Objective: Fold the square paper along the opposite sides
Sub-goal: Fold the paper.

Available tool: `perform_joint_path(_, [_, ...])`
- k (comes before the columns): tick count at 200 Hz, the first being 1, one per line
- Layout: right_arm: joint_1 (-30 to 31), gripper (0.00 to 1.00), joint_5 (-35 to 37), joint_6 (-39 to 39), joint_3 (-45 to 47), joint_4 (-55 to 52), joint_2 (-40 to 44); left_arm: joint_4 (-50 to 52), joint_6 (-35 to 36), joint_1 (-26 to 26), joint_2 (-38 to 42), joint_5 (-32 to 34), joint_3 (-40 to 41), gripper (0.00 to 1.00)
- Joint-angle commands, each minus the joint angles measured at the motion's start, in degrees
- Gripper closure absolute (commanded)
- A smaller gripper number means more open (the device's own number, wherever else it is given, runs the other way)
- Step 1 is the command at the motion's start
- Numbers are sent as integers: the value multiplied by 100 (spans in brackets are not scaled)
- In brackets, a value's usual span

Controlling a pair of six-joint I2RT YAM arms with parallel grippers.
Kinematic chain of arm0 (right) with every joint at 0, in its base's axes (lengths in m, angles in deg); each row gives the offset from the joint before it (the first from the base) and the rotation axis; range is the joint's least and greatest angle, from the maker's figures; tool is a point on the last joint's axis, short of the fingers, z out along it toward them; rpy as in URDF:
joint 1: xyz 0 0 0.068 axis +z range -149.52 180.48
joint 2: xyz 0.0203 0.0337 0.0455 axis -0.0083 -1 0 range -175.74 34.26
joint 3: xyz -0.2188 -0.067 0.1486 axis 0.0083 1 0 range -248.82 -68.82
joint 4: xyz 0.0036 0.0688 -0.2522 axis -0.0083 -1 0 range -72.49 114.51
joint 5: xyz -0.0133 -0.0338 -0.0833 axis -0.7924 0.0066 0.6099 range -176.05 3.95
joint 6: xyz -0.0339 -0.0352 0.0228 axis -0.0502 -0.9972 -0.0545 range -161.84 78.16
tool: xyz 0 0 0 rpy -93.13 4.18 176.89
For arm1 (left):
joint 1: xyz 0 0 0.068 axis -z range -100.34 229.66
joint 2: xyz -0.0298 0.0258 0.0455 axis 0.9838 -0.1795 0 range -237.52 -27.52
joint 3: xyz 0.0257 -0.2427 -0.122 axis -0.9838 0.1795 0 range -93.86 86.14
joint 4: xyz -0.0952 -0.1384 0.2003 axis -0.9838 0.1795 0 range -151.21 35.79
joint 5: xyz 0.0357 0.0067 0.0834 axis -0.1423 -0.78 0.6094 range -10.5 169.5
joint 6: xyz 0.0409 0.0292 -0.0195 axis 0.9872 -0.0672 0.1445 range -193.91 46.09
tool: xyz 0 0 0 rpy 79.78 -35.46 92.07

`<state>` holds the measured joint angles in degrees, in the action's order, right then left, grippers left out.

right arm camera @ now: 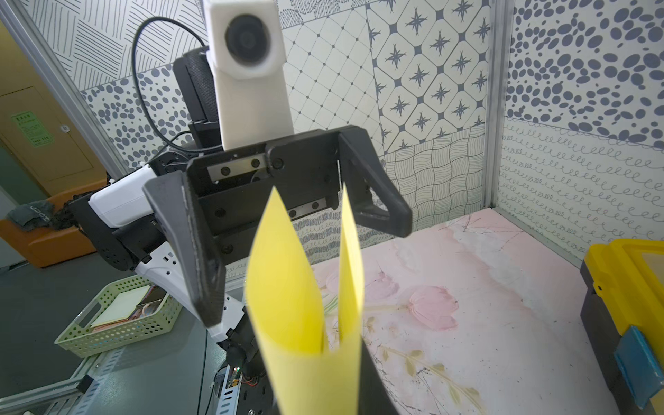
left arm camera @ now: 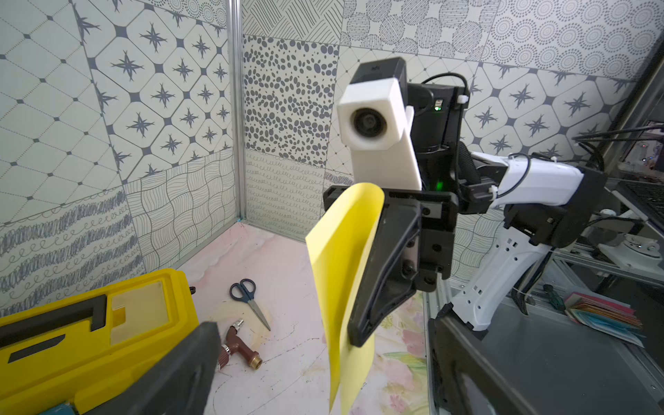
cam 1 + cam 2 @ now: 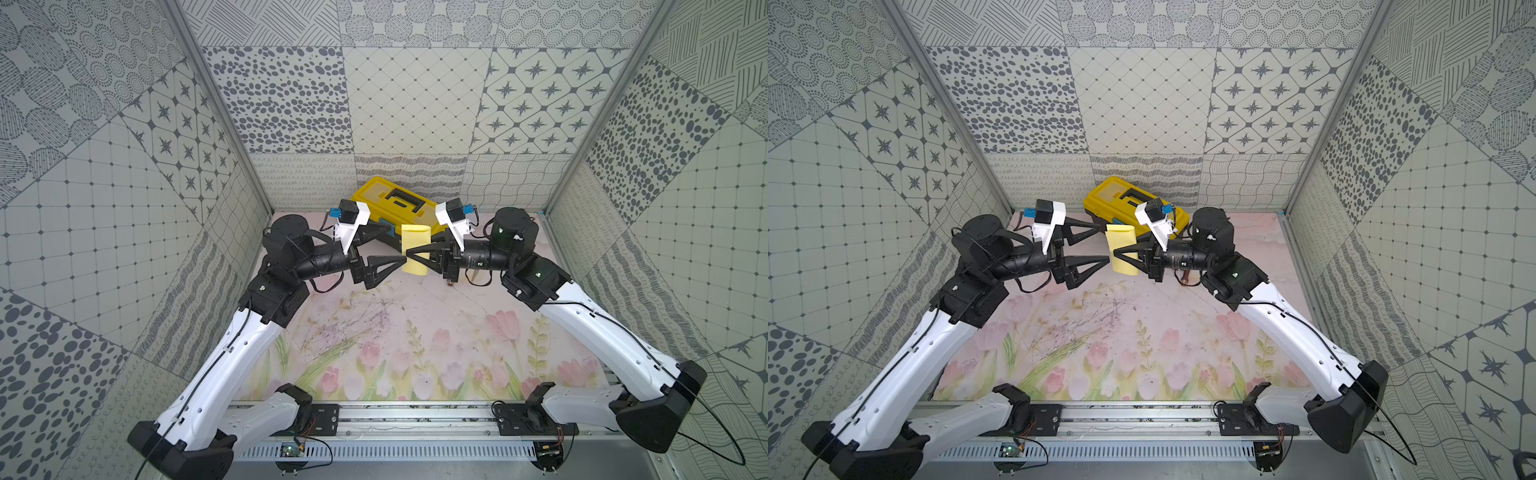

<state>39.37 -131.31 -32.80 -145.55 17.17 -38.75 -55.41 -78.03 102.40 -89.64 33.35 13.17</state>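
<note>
I should pinch both layers (image 3: 406,244) together with my left gripper before my right gripper moves its hold, because the square paper's layers gape apart (image 1: 325,304) toward my left gripper.
The square paper (image 3: 415,245) (image 3: 1123,249) is a pale-yellow sheet held up in the air above the back of the table, bent over into a narrow U. My right gripper (image 3: 409,254) (image 3: 1116,252) is shut on it from the right; one black finger (image 2: 381,269) presses its side. In the right wrist view the paper (image 1: 298,323) covers most of that gripper's own jaws. My left gripper (image 3: 397,245) (image 3: 1104,244) faces it from the left, open wide, holding nothing. The paper's edge (image 2: 337,359) stands at the mouth of its spread fingers (image 1: 194,251).
A yellow-and-black toolbox (image 3: 395,199) (image 2: 90,323) sits at the back wall just behind both grippers. Blue-handled scissors (image 2: 248,298) and a brown tap fitting (image 2: 240,345) lie on the floral mat under the right arm. A green basket (image 1: 118,316) stands outside the cell.
</note>
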Motion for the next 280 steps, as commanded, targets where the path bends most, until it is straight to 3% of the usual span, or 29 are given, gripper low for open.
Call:
perform_joint_path(1, [29, 84, -338, 47, -152, 267, -70, -631, -414, -25, -150, -785, -73, 2])
perform_joint_path(60, [44, 82, -621, -51, -151, 228, -160, -974, -727, -23, -374, -1024, -130, 4])
perform_joint_path(76, [39, 82, -599, -69, -149, 215, -174, -1028, -790, -18, -381, -1059, -130, 12])
perform_joint_path(109, [40, 82, -556, -119, -149, 180, -176, -1058, -853, -22, -360, -1076, -82, 44])
perform_joint_path(144, [42, 81, -493, -156, -141, 153, -160, -1105, -880, -15, -327, -971, 19, 60])
perform_joint_path(197, [44, 81, -450, -166, -132, 144, -172, -1032, -810, -15, -296, -841, 55, 68])
perform_joint_path(249, [48, 80, -424, -182, -123, 129, -169, -1033, -767, -15, -216, -760, 105, 84])
perform_joint_path(280, [48, 80, -423, -192, -125, 118, -159, -1069, -796, -15, -218, -757, 125, 87])
